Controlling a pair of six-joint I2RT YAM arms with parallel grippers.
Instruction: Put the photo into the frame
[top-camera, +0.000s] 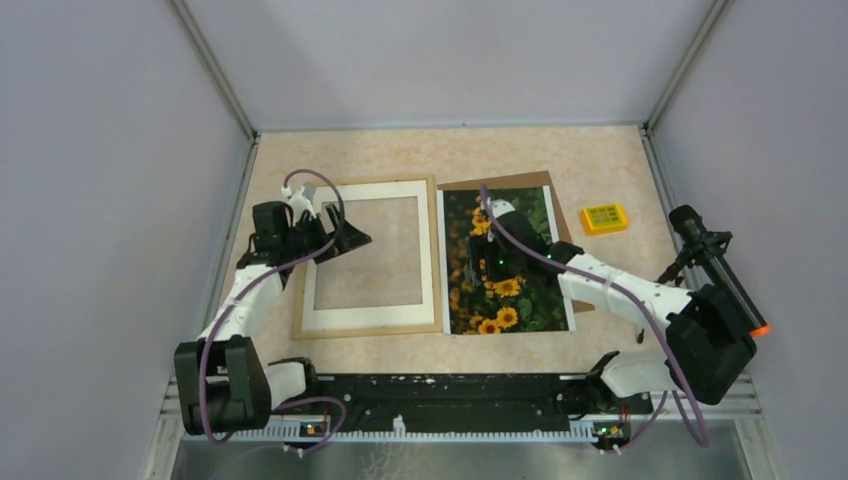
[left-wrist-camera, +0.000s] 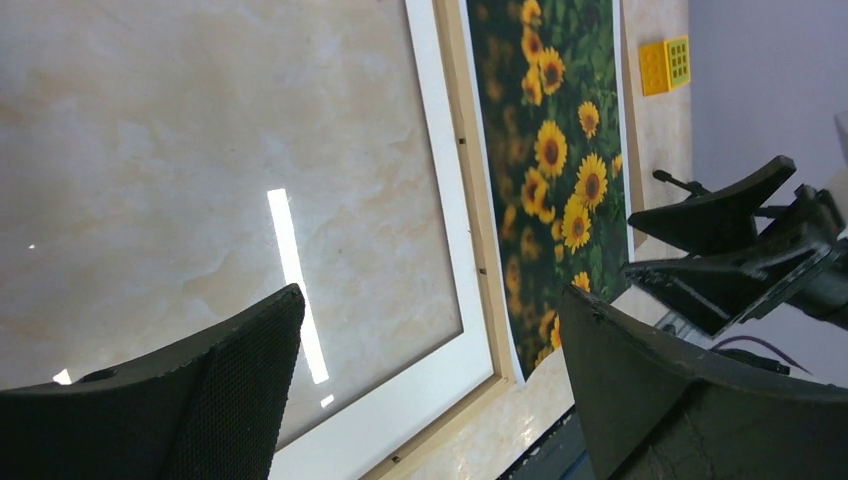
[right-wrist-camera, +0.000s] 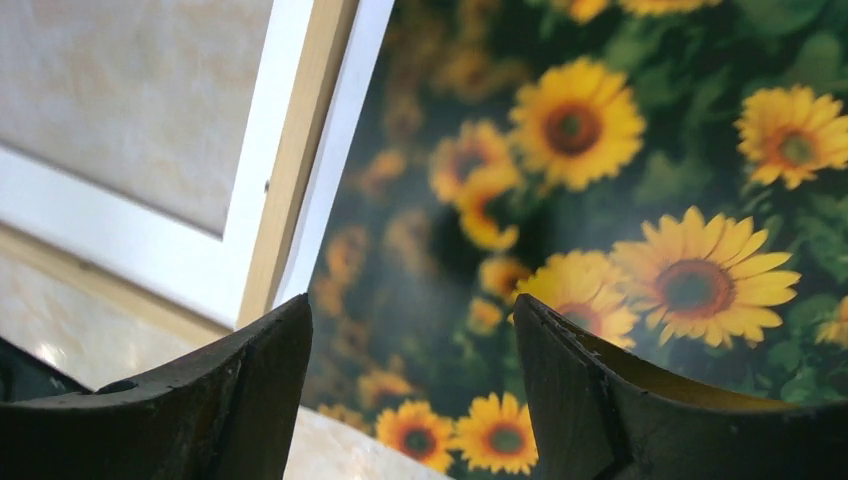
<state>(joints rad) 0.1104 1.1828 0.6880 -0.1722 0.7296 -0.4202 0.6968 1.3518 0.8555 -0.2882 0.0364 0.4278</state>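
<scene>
My right gripper is approaching the photo's near corner, which lies free beside the frame, so it should continue until its fingers close on the photo's white edge (top-camera: 445, 316).
The frame (top-camera: 366, 331) of light wood, with a white mat (top-camera: 370, 318) inside it, lies flat left of centre. Edge to edge on its right lies the photo (top-camera: 520, 290), sunflowers on dark green. My left gripper (top-camera: 350, 238) hovers over the frame's left side, open and holding nothing. The left wrist view shows its fingers (left-wrist-camera: 235, 385) wide apart above the frame (left-wrist-camera: 478, 215), with the photo (left-wrist-camera: 560, 150) beyond. My right gripper (top-camera: 482, 255) hangs over the photo's left part, about midway down. In its wrist view this gripper (right-wrist-camera: 412, 310) is open and empty just above the photo (right-wrist-camera: 600, 200), beside the frame (right-wrist-camera: 295, 160).
A brown backing board (top-camera: 500, 182) sticks out from under the photo's far edge. A small yellow block (top-camera: 604, 218) sits at the back right. A black rod with an orange tip (top-camera: 715, 265) stands by the right wall. Walls close in the table on three sides.
</scene>
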